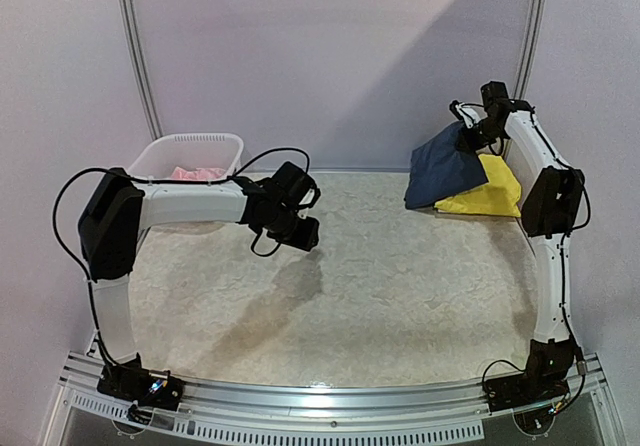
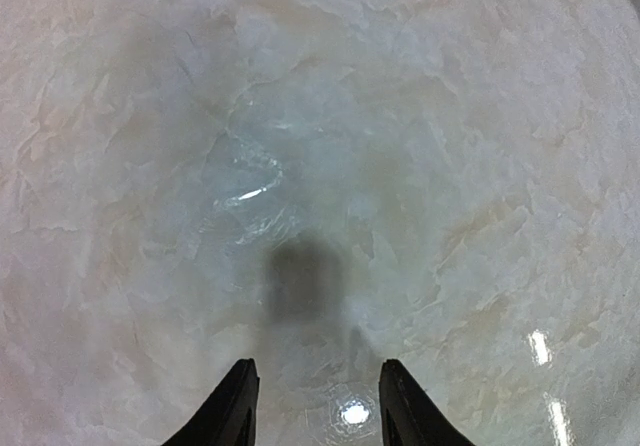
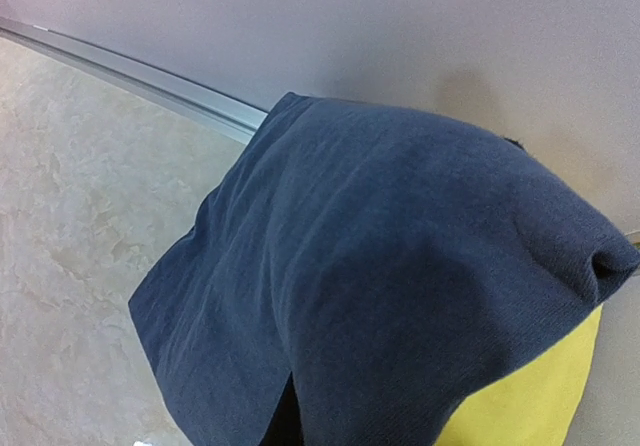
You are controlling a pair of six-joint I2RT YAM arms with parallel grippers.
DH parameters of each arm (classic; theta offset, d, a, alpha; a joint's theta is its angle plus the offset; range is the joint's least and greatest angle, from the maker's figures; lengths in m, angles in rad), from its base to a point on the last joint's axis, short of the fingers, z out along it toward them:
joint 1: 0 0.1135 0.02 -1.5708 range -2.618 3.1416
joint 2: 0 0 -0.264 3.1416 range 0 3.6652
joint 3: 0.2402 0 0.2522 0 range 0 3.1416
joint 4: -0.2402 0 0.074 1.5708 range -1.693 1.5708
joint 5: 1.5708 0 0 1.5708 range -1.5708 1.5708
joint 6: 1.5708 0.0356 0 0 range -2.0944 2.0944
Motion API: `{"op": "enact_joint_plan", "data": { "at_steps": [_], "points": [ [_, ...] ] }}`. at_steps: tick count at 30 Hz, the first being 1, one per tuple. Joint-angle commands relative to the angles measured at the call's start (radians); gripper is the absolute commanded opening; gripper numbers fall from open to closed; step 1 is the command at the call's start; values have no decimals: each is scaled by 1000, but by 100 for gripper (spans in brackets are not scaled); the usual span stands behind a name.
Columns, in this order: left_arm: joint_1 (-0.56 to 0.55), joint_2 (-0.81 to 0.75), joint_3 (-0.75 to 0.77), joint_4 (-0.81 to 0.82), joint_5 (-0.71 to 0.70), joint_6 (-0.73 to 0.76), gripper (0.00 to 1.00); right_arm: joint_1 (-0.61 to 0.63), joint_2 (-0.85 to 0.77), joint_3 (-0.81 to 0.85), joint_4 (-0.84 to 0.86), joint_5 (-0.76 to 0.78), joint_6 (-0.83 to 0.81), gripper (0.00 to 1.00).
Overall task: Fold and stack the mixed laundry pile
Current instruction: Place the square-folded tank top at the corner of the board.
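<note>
The navy garment [image 1: 443, 172] hangs flat and partly over the yellow garment [image 1: 500, 191], so the robot's right gripper goes on toward the yellow garment's outer side and lets go once the two line up.
My right gripper [image 1: 470, 138] is raised at the far right and shut on the top corner of a navy garment [image 1: 440, 171]. The garment hangs down from it over a folded yellow garment [image 1: 490, 194] lying on the table. In the right wrist view the navy cloth [image 3: 380, 266] drapes over and hides the fingers, with the yellow garment [image 3: 530, 406] showing below it. A pink garment [image 1: 197, 174] lies in the white basket [image 1: 190, 144] at the far left. My left gripper [image 1: 305, 234] hovers open over bare table [image 2: 320, 166], its fingertips [image 2: 242, 381] apart with nothing between them.
The basket stands against the back wall behind the left arm. A metal rail [image 3: 150, 81] runs along the foot of the wall. The marbled table top [image 1: 380, 286] stretches between the two arms.
</note>
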Motion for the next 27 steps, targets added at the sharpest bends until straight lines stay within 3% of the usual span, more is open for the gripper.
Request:
{"op": "enact_joint_plan", "data": {
  "at_steps": [1, 10, 27],
  "points": [
    [-20, 32, 34, -18, 24, 7, 43, -17, -55, 30, -22, 26, -75, 0],
    [-26, 58, 36, -7, 53, 1, 43, -121, -32, 30, 5, 49, -101, 0],
    [-38, 94, 49, -23, 80, 4, 43, -150, 54, 29, 132, 253, -279, 0]
  ]
}}
